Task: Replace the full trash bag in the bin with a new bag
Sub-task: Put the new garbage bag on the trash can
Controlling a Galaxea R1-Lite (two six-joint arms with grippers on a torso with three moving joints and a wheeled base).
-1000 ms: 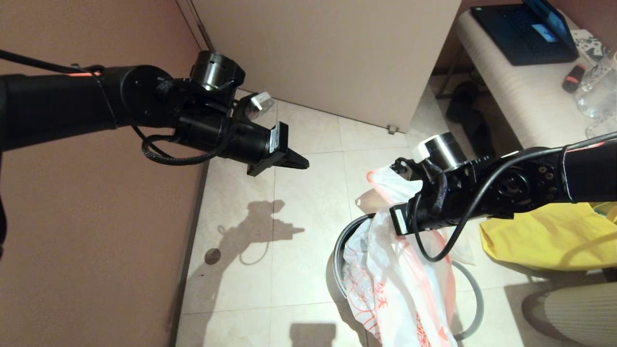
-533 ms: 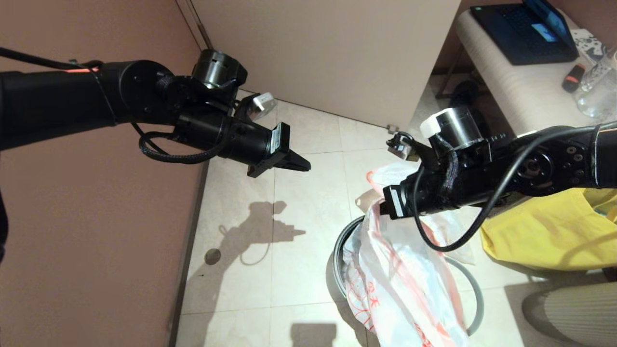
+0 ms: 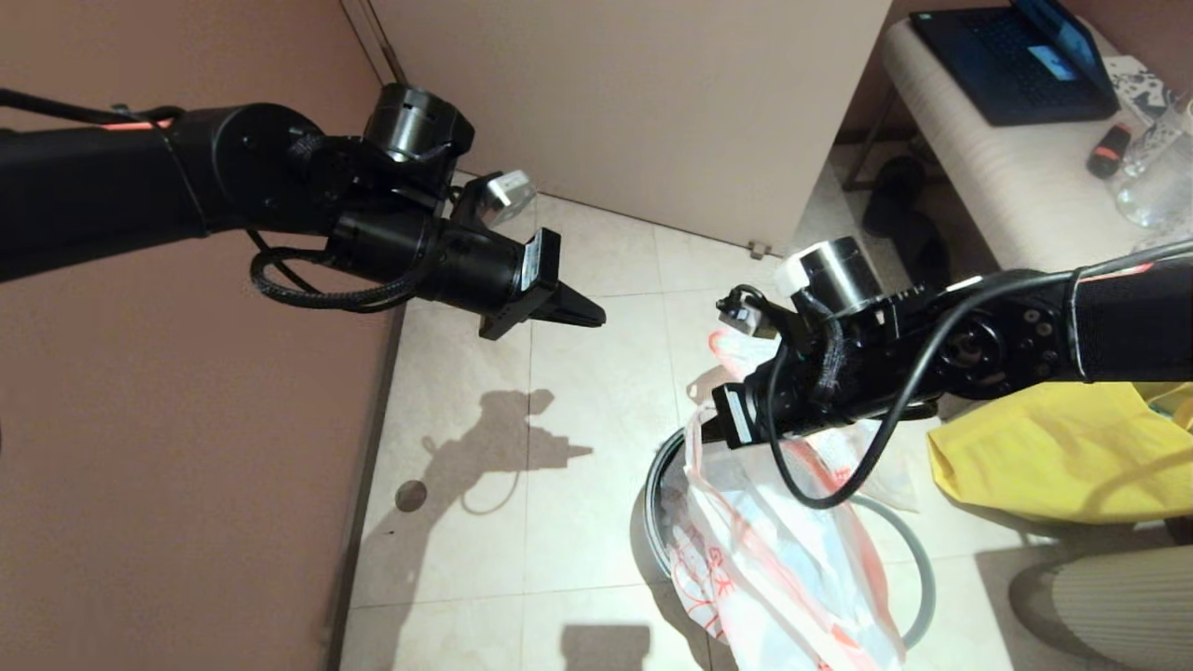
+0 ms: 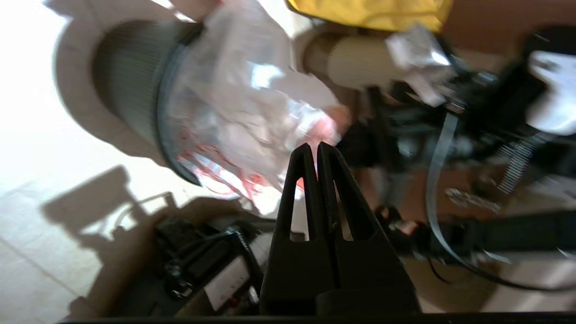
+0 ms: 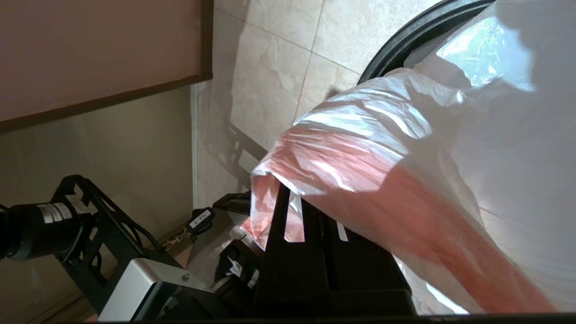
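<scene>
The new bag's pink band falls short of the bin's uncovered rim [image 3: 657, 475]. Next, my right gripper pulls the band out [image 3: 612, 492] past that rim so that the bag stretches over it.
The new bag [image 3: 774, 568], thin white plastic with a red-orange line drawing, hangs from my right gripper [image 3: 706, 431] over the black bin [image 3: 657, 485]. The right gripper [image 5: 294, 198] is shut on the bag's pink band [image 5: 342, 166]. The bin's grey hoop [image 3: 918, 559] sits loose on its right side. My left gripper [image 3: 596, 319] is shut and empty, up in the air to the left of the bin. A scrap of pink-edged white plastic [image 3: 736, 347] shows behind the right wrist; I cannot tell whether it is the full trash bag.
A yellow cloth tote [image 3: 1053, 457] lies right of the bin. A bench [image 3: 1007, 186] with a laptop [image 3: 1016, 65] stands at the back right, shoes [image 3: 899, 214] beside it. A brown wall [image 3: 140, 466] runs along the left, with tiled floor [image 3: 559, 466] between.
My right gripper has carried the bag's rim to the left, over the bin's far-left edge, and the bag has swung with it. The left arm has barely moved.
</scene>
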